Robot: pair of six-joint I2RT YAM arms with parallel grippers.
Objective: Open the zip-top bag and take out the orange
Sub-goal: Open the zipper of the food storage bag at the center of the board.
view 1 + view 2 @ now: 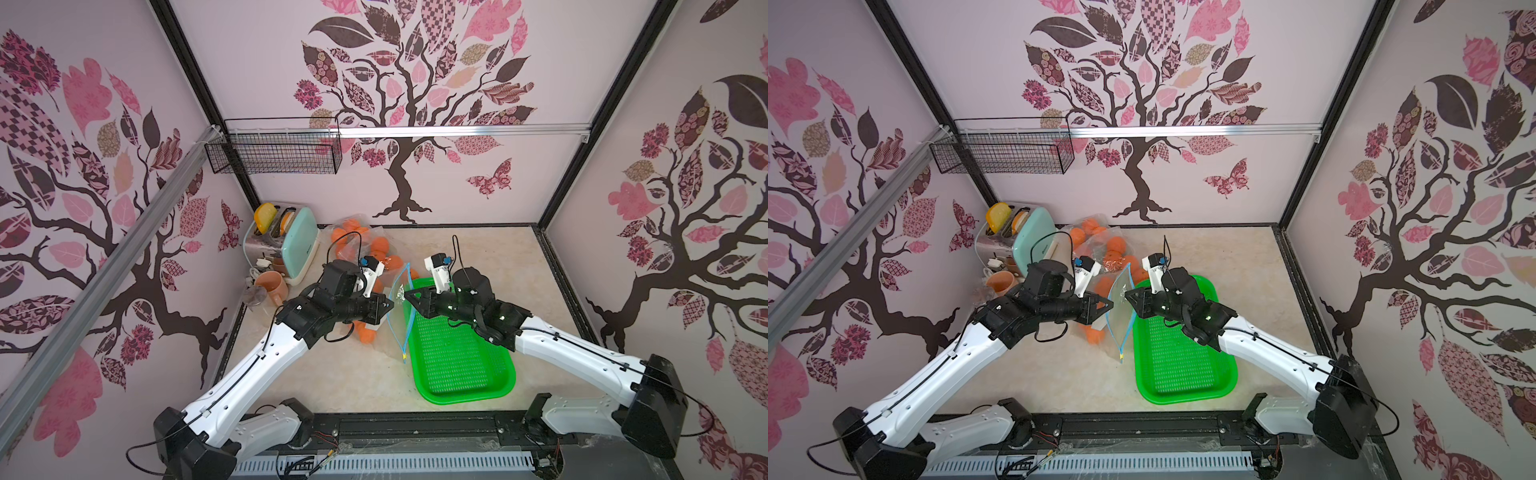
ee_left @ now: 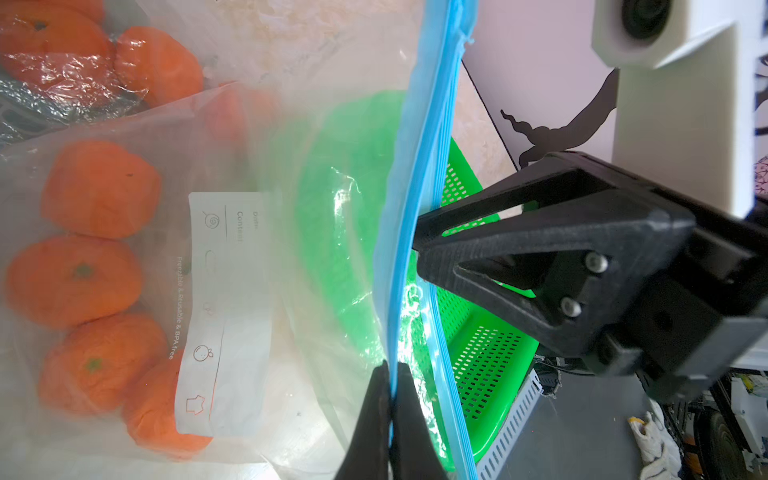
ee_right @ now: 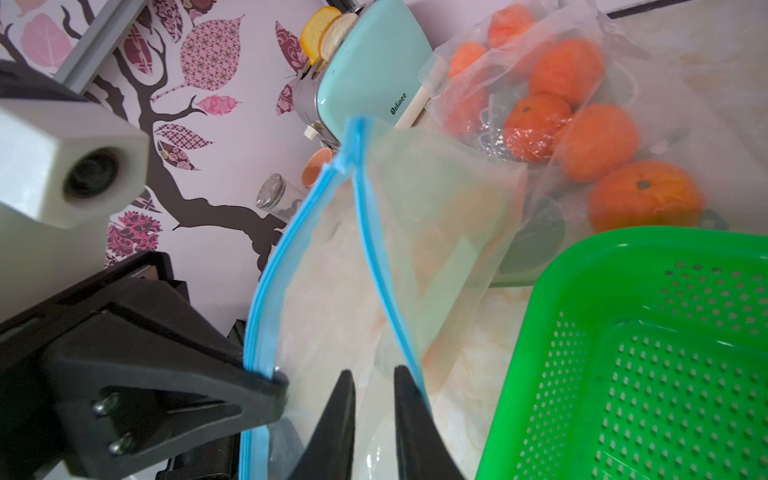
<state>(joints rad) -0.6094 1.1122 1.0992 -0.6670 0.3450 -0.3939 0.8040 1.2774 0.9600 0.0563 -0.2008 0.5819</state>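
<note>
The clear bag's parted opening crowds the green tray's edge (image 1: 415, 344), so my left gripper should first pull the bag by its orange-filled end (image 1: 365, 333) away from the tray.
The clear zip-top bag (image 1: 398, 309) with a blue zip hangs upright between both grippers in both top views (image 1: 1121, 299). Its two zip strips stand apart, so the mouth is parted (image 3: 332, 257). My left gripper (image 2: 390, 368) is shut on one blue lip. My right gripper (image 3: 372, 374) faces it with its jaws a little apart, and the other lip runs along the outside of one fingertip (image 3: 401, 374). Several oranges (image 2: 99, 187) lie in the bag's lower part, resting on the table (image 1: 368, 334).
A green perforated tray (image 1: 465, 397) lies under my right arm. A second clear bag of oranges (image 1: 365, 241) sits at the back, beside a mint toaster (image 1: 301, 245) and an orange cup (image 1: 270, 286). A wire basket (image 1: 278, 149) hangs on the rear wall.
</note>
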